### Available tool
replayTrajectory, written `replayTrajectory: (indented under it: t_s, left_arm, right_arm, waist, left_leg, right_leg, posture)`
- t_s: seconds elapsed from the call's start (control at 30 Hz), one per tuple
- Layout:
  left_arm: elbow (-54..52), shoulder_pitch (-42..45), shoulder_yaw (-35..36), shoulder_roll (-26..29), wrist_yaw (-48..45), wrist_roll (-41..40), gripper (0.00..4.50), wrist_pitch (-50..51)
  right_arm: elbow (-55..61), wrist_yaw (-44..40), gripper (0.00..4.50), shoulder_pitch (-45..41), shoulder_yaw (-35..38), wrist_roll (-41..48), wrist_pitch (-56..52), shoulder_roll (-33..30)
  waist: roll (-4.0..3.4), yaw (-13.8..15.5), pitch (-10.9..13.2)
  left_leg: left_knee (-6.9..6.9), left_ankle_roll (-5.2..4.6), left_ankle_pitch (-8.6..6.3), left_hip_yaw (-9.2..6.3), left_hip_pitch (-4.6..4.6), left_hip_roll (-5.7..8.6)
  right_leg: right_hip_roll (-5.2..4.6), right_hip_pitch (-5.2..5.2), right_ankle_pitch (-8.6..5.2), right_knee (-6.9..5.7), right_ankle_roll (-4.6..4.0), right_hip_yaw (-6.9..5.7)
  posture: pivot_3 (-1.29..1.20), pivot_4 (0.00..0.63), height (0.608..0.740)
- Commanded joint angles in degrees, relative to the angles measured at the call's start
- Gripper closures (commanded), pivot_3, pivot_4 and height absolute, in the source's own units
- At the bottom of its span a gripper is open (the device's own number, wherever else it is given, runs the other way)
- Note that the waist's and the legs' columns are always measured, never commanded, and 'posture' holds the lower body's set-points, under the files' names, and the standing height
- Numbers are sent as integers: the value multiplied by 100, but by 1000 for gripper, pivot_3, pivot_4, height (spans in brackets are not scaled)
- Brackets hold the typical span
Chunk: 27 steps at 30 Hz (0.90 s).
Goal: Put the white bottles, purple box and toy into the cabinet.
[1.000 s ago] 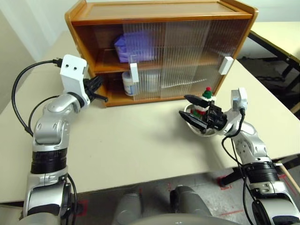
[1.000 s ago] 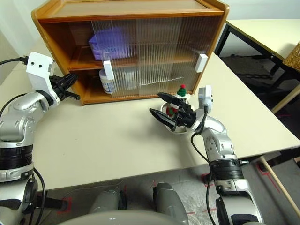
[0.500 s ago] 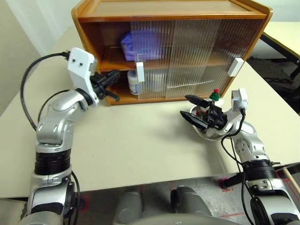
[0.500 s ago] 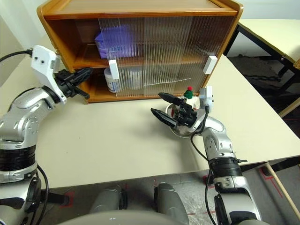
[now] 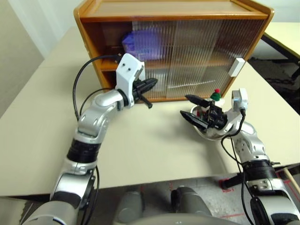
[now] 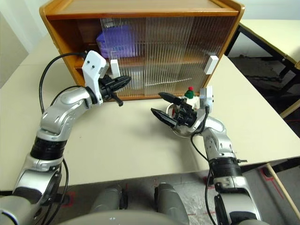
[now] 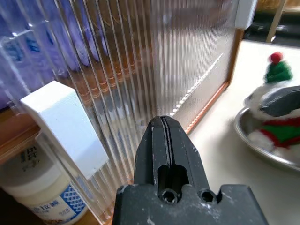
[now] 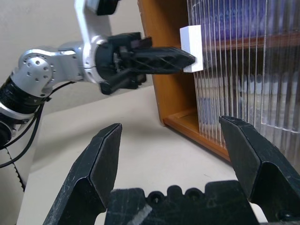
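The white handle's inner side (image 7: 96, 145) is clear of my left fingers, now past it, so next I come back against the handle (image 6: 115, 68) and push the cabinet's door shut.
The cabinet (image 5: 173, 9) stands at the back of the table. My left gripper (image 5: 152, 84) is shut and empty, its tip beside the white handle (image 7: 65, 126) of the left sliding door. Behind that ribbed door the purple box (image 5: 136, 44) lies on the upper shelf. Two white bottles (image 7: 35, 187) stand on the lower shelf. The toy (image 5: 213, 99) sits in a steel dish (image 7: 262, 145) on the table at the right. My right gripper (image 5: 189, 108) hangs open over the dish, pointing left, with nothing between its fingers.
The right door's white handle (image 5: 238, 66) is at the cabinet's far right. A second table (image 5: 286, 33) stands behind on the right. A wooden stick (image 6: 281, 187) leans below the table's right edge. Bare tabletop (image 5: 140, 140) lies between my arms.
My left gripper has swung right, from the cabinet's open left end to the left door's handle, staying shut. The right arm has kept still. The camera view shifted slightly.
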State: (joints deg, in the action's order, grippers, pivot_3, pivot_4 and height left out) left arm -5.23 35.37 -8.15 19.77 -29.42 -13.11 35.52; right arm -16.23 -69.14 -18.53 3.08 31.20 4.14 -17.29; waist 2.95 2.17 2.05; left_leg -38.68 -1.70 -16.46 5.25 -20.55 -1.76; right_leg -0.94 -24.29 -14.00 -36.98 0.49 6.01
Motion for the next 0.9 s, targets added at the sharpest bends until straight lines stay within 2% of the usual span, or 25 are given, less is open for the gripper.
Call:
replayTrajectory:
  t_s: [0.03, 0.9]
  left_arm:
    - [303, 173, -96, -64, 163, 261, 4463, -59]
    - [-78, -326, 512, 462, 360, 489, 4463, 60]
  right_arm:
    - [14, 35, 0, -4, 15, -78, 39, -11]
    - [81, 10, 0, -19, -69, -143, -24, 36]
  waist:
    - [0, -1, 0]
    - [0, 6, 0]
  left_leg:
    - [0, 0, 0, 0, 0, 0]
    - [-26, -7, 4, 3, 11, 0]
  right_leg:
    - [0, 0, 0, 0, 0, 0]
    - [-1, 4, 1, -34, 0, 4]
  posture:
    - [129, 0, 740]
    - [147, 0, 740]
